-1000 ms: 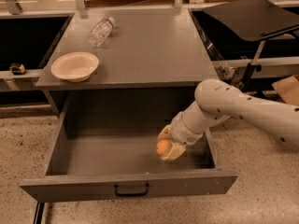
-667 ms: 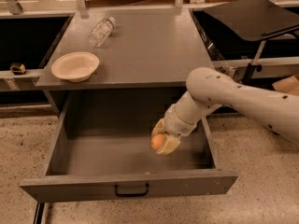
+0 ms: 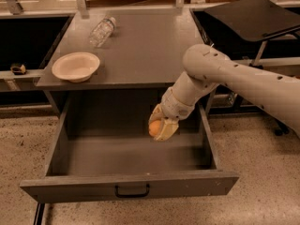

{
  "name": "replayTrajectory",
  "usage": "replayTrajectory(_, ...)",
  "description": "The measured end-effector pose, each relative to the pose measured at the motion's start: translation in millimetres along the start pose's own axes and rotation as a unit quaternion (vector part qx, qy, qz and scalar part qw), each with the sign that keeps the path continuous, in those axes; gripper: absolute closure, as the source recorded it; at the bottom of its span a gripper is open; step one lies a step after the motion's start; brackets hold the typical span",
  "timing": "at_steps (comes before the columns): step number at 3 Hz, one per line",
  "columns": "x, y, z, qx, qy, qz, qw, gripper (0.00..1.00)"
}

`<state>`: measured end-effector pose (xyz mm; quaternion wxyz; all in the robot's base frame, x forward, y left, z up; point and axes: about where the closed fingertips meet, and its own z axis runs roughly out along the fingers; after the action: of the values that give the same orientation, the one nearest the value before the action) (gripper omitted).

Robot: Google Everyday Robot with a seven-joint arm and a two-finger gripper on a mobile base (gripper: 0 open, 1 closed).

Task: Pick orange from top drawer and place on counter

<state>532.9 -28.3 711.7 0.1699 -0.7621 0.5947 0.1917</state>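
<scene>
The orange is hanging clear of the drawer's bottom, and the counter front is free. My gripper should therefore go on lifting until the orange rests there, and then let go.
The top drawer is pulled wide open below the counter, its black handle at the front centre. My gripper is shut on the orange and holds it lifted above the drawer floor, toward the right half of the drawer and just under the counter's front edge. The white arm comes in from the right and hides part of the drawer's right wall.
A cream shallow bowl sits on the counter's left front. A clear plastic bottle lies at the counter's back left. A black tray-like panel stands to the right. Speckled floor surrounds the cabinet.
My gripper has lifted the orange off the drawer floor and moved it up and to the left, toward the counter's front edge.
</scene>
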Motion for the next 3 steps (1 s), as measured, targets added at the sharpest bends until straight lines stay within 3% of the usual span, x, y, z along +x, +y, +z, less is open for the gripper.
replayTrajectory(1, -15, -12, -29, 0.026, 0.007, -0.012, 0.9996, 1.0)
replayTrajectory(2, -42, -25, -83, 0.076, 0.027, -0.024, 0.9964, 1.0)
replayTrajectory(3, -39, -64, -146, 0.14, -0.02, 0.026, 0.9896, 1.0)
